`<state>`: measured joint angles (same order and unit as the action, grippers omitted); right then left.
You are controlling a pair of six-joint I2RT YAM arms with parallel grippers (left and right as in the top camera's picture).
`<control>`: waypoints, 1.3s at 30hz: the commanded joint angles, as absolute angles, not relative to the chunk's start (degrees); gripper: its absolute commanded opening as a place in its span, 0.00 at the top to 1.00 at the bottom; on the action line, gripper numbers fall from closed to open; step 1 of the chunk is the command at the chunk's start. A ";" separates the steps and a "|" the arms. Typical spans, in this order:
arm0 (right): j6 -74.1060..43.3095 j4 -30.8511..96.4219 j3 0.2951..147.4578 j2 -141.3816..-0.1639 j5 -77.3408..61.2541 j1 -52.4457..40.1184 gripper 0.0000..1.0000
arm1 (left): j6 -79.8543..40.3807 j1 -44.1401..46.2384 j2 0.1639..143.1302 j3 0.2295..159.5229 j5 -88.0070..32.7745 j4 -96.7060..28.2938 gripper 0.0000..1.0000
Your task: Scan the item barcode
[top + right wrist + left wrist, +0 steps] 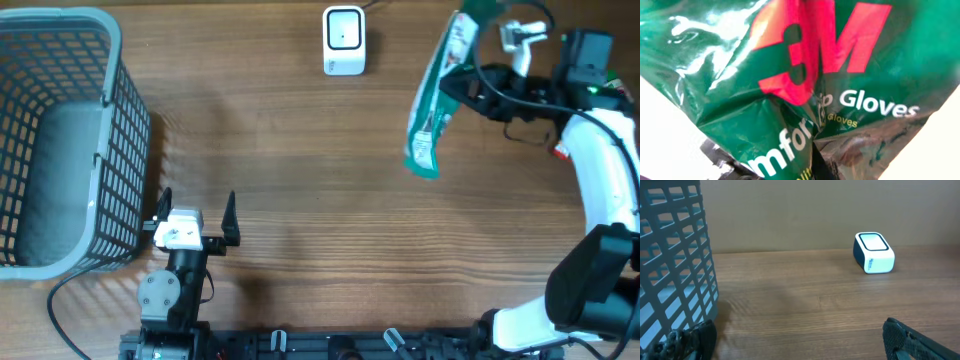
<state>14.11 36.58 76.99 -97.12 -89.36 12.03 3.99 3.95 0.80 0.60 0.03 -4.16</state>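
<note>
Next, I put the pack down on the wooden tabletop (pixel 435 205) and grip it again before I scan it, because my right gripper is squeezing it into a crumpled fold across its lettering (pixel 799 102).
The item is a green plastic pack of gloves (pixel 432 100) with red lettering. It hangs above the table at the back right, with my right gripper (pixel 462 86) shut on its upper part. The pack (pixel 805 75) fills the right wrist view, crumpled where the jaws pinch it, and hides most of the fingers. No barcode shows on the visible side. The white scanner (pixel 343 40) stands at the back centre, left of the pack, and also shows in the left wrist view (pixel 873 253). My left gripper (pixel 198 198) rests open and holds nothing near the front left (pixel 795 340).
A grey mesh basket (pixel 60 140) stands at the left edge, close beside the left gripper, and its wall (pixel 675 260) fills the left of the left wrist view. Bare wooden tabletop (pixel 320 200) lies between the two arms.
</note>
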 commanded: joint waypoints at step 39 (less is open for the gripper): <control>-46.98 35.73 76.42 -99.90 -35.03 3.88 0.95 | 3.66 3.73 0.38 0.32 -0.84 -4.29 0.00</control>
